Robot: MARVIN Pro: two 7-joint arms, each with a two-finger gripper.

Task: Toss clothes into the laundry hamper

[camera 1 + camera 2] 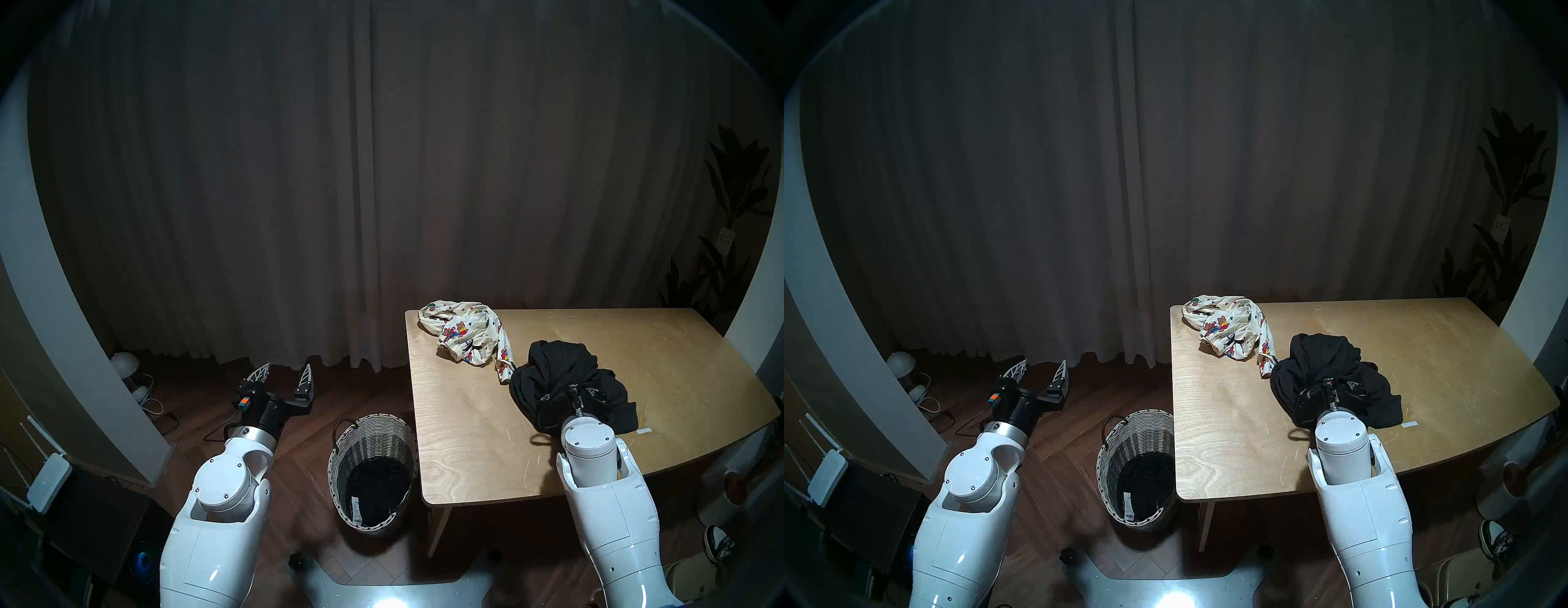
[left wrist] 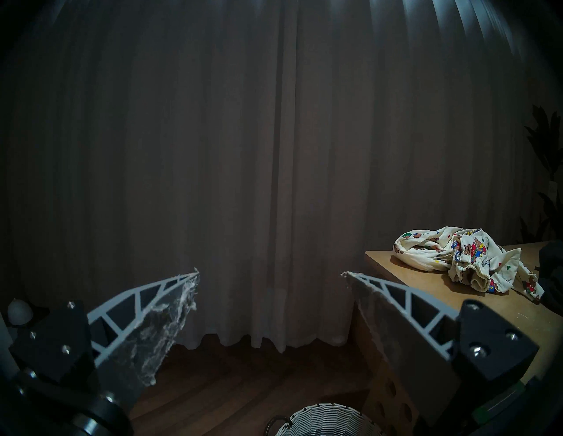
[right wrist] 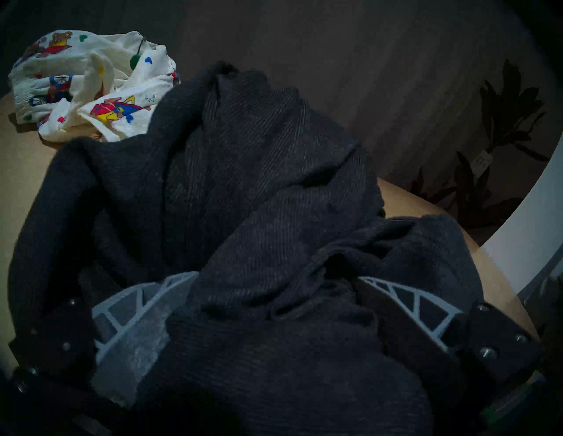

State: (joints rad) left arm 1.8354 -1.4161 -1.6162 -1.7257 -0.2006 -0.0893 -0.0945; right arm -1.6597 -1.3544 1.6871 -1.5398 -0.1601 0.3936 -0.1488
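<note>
The charcoal grey garment (image 1: 565, 381) will come away by itself when I lift it, because the cream bear-print garment's end (image 1: 505, 372) only touches the charcoal grey garment's edge.
The charcoal grey garment (image 1: 560, 369) lies bunched on the wooden table (image 1: 466, 446), right of centre. My right gripper (image 1: 572, 392) is pressed into its near side, open, with folds of cloth between the fingers; the right wrist view (image 3: 274, 277) shows this. The cream bear-print garment (image 1: 466, 335) lies at the table's far left corner, touching the grey one. The wicker hamper (image 1: 373, 424) stands on the floor by the table's left edge, with the black garment (image 1: 373, 484) and its white tag (image 1: 355, 509) inside. My left gripper (image 1: 287, 365) is open and empty, over the floor left of the hamper.
A dark curtain (image 1: 382, 170) hangs behind. A small lamp (image 1: 125, 363) and cables lie on the floor at the far left. A white router (image 1: 46, 479) sits at left. A plant (image 1: 729, 212) stands at far right, a shoe (image 1: 719, 543) under the table's right end.
</note>
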